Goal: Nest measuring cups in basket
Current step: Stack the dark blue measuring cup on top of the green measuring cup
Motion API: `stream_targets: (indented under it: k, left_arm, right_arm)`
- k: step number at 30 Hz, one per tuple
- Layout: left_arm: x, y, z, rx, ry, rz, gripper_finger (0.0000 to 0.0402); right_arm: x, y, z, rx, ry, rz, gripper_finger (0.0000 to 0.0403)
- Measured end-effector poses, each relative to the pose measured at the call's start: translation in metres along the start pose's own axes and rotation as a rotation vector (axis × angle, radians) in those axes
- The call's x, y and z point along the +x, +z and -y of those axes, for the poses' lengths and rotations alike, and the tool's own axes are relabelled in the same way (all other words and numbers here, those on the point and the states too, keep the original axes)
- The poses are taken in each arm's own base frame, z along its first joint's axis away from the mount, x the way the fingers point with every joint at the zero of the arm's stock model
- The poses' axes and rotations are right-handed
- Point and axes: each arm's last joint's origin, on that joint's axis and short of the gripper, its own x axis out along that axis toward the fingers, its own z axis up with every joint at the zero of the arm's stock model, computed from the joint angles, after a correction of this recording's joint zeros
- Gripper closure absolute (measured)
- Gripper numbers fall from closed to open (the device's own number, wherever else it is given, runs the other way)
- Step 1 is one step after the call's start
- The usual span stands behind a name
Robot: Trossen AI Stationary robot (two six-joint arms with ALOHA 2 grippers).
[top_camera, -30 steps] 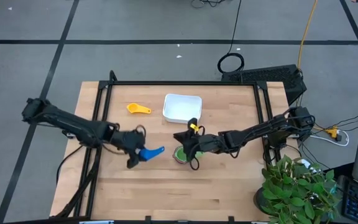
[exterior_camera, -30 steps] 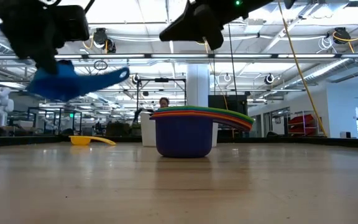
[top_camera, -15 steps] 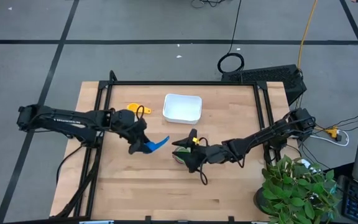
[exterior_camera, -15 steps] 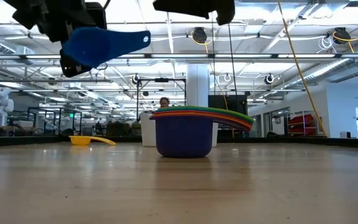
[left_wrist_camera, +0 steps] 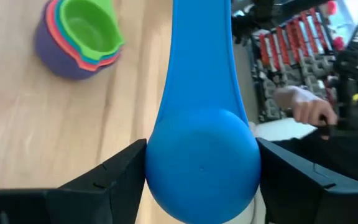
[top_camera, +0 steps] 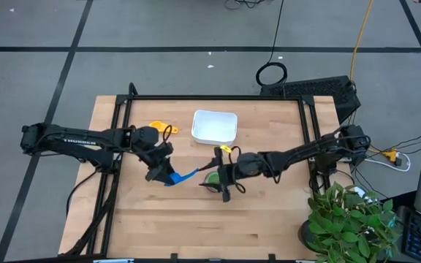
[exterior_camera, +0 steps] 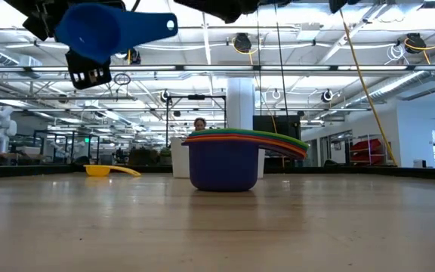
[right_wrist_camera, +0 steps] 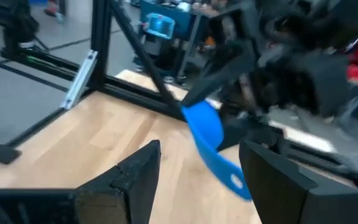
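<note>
The robot's left gripper has its fingers pinching the blue cup's bowl (exterior_camera: pixel 89 32), which has to go into the green cup, so the right gripper should first take hold of the blue cup's handle (exterior_camera: pixel 149 26).
My left gripper (top_camera: pixel 164 175) is shut on the blue measuring cup (top_camera: pixel 177 177), high above the table and left of the nested stack (top_camera: pixel 210 180). The stack's navy cup (exterior_camera: pixel 223 168) stands on the table with red, orange, teal and green cups inside it (left_wrist_camera: pixel 79 36). My right gripper (top_camera: pixel 222 178) hangs open above the stack and hides part of it. The yellow cup (top_camera: pixel 157 129) lies on the table near the white basket (top_camera: pixel 214 126), partly under the left arm. My left gripper pinches the blue cup's round bowl (left_wrist_camera: pixel 202 163) between its two fingers (left_wrist_camera: pixel 107 186), one on each outer side. The flat handle (left_wrist_camera: pixel 202 56) points away from the gripper, toward the stack. The cup is lifted clear of the table (exterior_camera: pixel 104 29), tipped on its side with its opening facing the near edge.
A black frame rail (top_camera: pixel 218 97) runs around the table's far and side edges. A potted plant (top_camera: pixel 349 219) stands at the near right corner. Bare wood lies along the near edge (top_camera: pixel 196 226). Beyond the table, a person's hand (left_wrist_camera: pixel 303 106) shows in the room.
My left gripper has carried the blue cup upward and a little toward the table's far edge, and has turned so the handle points at the stack. My right gripper has risen above the stack, swinging toward the near edge and back. The stack has stayed put.
</note>
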Motion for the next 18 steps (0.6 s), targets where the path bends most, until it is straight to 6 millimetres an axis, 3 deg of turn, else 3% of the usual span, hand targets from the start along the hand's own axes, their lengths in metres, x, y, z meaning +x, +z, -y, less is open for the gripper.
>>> stream_targets:
  k: [18]
  left_arm:
    - [0.002, 0.004, 0.008, 0.034, -0.067, 0.025, 0.0139]
  right_arm:
    - [0.002, -0.006, 0.019, 0.093, 0.012, 0.002, 0.0193]
